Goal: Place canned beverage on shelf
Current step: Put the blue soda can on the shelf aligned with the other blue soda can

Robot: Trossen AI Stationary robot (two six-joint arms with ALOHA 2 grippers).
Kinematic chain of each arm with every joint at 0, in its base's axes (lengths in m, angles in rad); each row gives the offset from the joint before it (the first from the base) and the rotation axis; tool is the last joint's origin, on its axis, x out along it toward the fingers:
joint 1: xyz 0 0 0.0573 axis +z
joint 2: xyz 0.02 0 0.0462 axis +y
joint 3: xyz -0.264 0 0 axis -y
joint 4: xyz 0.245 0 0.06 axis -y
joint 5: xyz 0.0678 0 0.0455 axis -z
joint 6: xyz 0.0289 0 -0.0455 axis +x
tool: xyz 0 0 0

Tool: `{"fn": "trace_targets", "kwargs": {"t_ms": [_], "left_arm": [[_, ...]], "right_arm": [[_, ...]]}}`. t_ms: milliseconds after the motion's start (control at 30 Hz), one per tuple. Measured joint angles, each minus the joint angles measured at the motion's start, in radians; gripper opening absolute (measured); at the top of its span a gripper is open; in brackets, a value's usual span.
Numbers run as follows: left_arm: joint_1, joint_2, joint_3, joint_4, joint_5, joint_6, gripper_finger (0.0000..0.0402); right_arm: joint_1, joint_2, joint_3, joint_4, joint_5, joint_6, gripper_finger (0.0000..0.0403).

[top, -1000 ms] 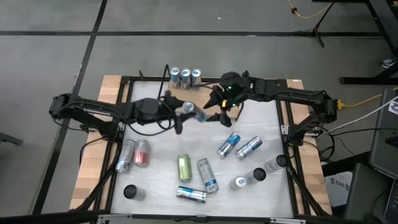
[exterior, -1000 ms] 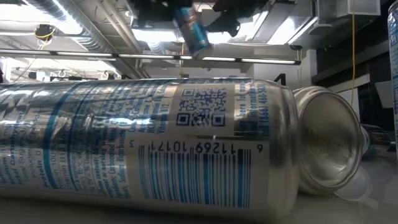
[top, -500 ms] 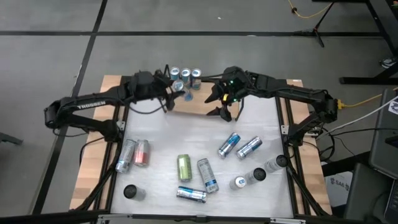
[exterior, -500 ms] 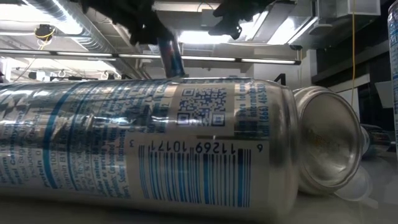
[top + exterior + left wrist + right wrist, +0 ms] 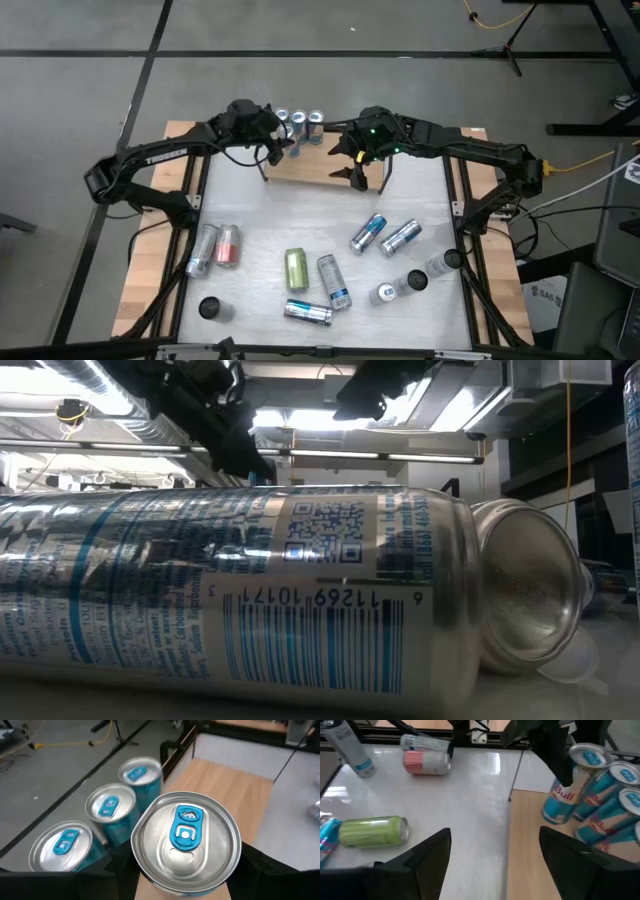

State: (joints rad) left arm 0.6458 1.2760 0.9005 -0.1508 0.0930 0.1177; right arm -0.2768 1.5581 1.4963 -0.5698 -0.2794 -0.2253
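Observation:
My left gripper should keep lowering the silver and blue can [image 5: 573,785] until the can's bottom stands on the board [image 5: 548,826], because the can is upright over free board beside the row.
My left gripper [image 5: 283,143] is shut on a silver and blue can [image 5: 186,836] over the left part of the shelf's light wooden board [image 5: 320,166], at the table's far edge. Three like cans [image 5: 299,121] stand upright in a row on the board behind it. The held can also shows in the right wrist view [image 5: 563,795], next to that row. My right gripper [image 5: 492,865] is open and empty above the board's right part [image 5: 356,158]. Whether the held can's bottom touches the board, I cannot tell. My left gripper pinches the can's upper side wall [image 5: 145,870], just below the rim, between its two fingers. The fingers come from the side, slanting down across the can. The can stands nearly upright with its blue tab [image 5: 186,827] up, its lower end [image 5: 553,814] at the board.
Several cans lie on the white table: a silver and a red one [image 5: 227,245] at the left, a green one [image 5: 296,268] in the middle, blue and silver ones [image 5: 385,235] at the right. Upright cans stand at the near left [image 5: 210,308] and near right [image 5: 415,282]. A lying can [image 5: 250,590] fills the low view.
My left gripper has carried the can from over the table's middle toward the far edge and the left part of the shelf. The can has turned from tilted to nearly upright and gone down beside the three cans. My right gripper has stayed open by the shelf.

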Motion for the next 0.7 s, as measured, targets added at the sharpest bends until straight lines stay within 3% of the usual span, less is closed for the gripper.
{"fn": "trace_targets", "kwargs": {"t_ms": [300,700], "left_arm": [[0.064,0.04,0.0,-0.058,0.007,0.024,0.0209],[0.06,0.069,0.002,-0.078,0.008,0.031,0.0209]], "right_arm": [[-0.034,-0.005,0.0,0.0,0.007,0.0,0.0292],[-0.047,-0.005,0.0,0.009,0.048,-0.018,0.0292]]}}
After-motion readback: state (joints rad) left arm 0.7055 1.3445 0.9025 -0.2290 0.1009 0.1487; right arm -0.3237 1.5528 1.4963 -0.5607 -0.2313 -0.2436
